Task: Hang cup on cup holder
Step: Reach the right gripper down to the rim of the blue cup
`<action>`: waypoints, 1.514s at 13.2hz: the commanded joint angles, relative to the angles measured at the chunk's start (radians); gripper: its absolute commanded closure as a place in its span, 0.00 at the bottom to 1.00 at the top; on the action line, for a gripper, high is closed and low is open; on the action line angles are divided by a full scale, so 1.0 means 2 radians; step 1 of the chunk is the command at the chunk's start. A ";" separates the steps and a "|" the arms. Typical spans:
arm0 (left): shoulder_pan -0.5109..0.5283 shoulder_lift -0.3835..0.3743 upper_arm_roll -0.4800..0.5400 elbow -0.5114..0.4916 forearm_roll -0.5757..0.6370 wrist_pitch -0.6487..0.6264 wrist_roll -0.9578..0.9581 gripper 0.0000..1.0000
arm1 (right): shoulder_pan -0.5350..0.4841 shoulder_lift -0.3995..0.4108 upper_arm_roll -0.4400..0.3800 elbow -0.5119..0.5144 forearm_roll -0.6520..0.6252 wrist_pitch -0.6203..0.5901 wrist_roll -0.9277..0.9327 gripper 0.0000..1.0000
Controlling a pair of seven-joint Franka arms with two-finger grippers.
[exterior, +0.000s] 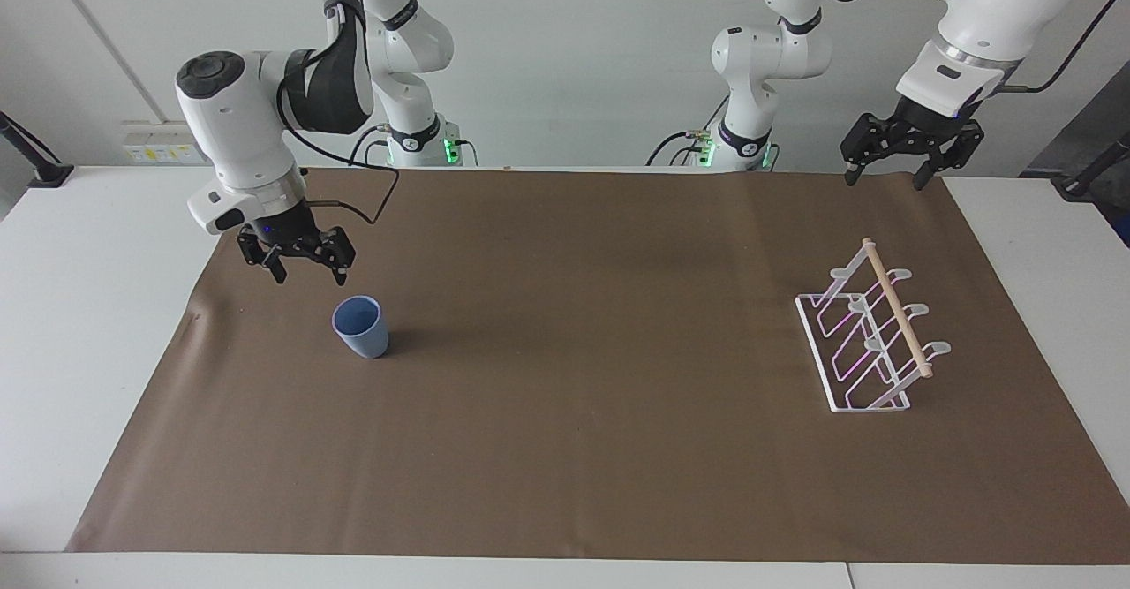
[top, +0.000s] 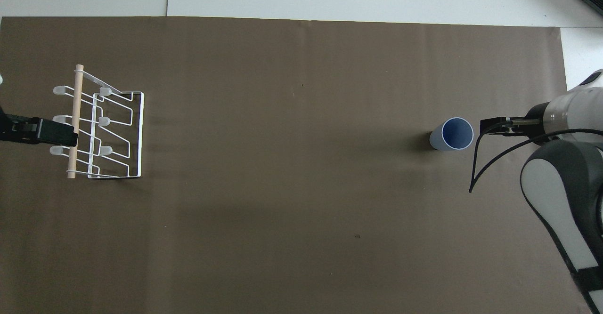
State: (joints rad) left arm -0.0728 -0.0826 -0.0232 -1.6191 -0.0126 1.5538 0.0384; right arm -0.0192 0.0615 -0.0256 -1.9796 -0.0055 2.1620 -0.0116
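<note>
I expect the light-blue cup (top: 452, 133) to hang tilted with its opening downward when I lower it over the cup holder's wire pegs, because the pegs slant up to white tips (top: 105, 91).
The light-blue cup (exterior: 361, 328) (top: 452, 134) stands upright on the brown mat, mouth up, toward the right arm's end of the table. My right gripper (exterior: 310, 276) hangs open well above the mat beside the cup, a little short of it and touching nothing. The white wire cup holder (exterior: 870, 333) (top: 101, 128), with its pale wooden rod on top, stands toward the left arm's end. My left gripper (exterior: 883, 181) waits open and high over the holder's wooden-rod side.
A brown mat (exterior: 565, 448) covers most of the white table (exterior: 79, 324). A black cable (exterior: 375, 209) loops from the right arm's wrist down over the mat by the cup. Bare mat lies between the cup and the holder.
</note>
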 commanded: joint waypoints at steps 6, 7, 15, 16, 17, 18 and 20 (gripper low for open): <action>-0.001 -0.017 0.002 -0.020 0.002 0.005 -0.006 0.00 | -0.007 0.041 0.004 -0.029 0.013 0.082 -0.036 0.00; -0.001 -0.016 0.002 -0.020 0.002 0.005 -0.005 0.00 | -0.007 0.048 0.004 -0.036 0.013 0.098 -0.037 0.00; -0.001 -0.017 0.002 -0.020 0.002 0.005 -0.005 0.00 | -0.007 0.053 0.004 -0.049 0.014 0.109 -0.049 0.15; -0.001 -0.017 0.002 -0.020 0.002 0.005 -0.005 0.00 | -0.007 0.053 0.004 -0.049 0.014 0.108 -0.050 0.28; -0.001 -0.017 0.002 -0.020 0.002 0.005 -0.005 0.00 | -0.007 0.053 0.004 -0.049 0.014 0.108 -0.050 0.41; -0.001 -0.017 0.002 -0.020 0.002 0.005 -0.005 0.00 | -0.007 0.053 0.004 -0.049 0.014 0.107 -0.050 0.56; -0.001 -0.017 0.002 -0.020 0.002 0.005 -0.005 0.00 | -0.006 0.053 0.004 -0.049 0.014 0.106 -0.050 0.89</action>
State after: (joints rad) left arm -0.0728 -0.0826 -0.0232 -1.6191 -0.0126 1.5538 0.0383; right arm -0.0194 0.1786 -0.0251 -2.0602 -0.0040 2.3603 -0.0691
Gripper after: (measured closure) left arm 0.000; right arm 0.586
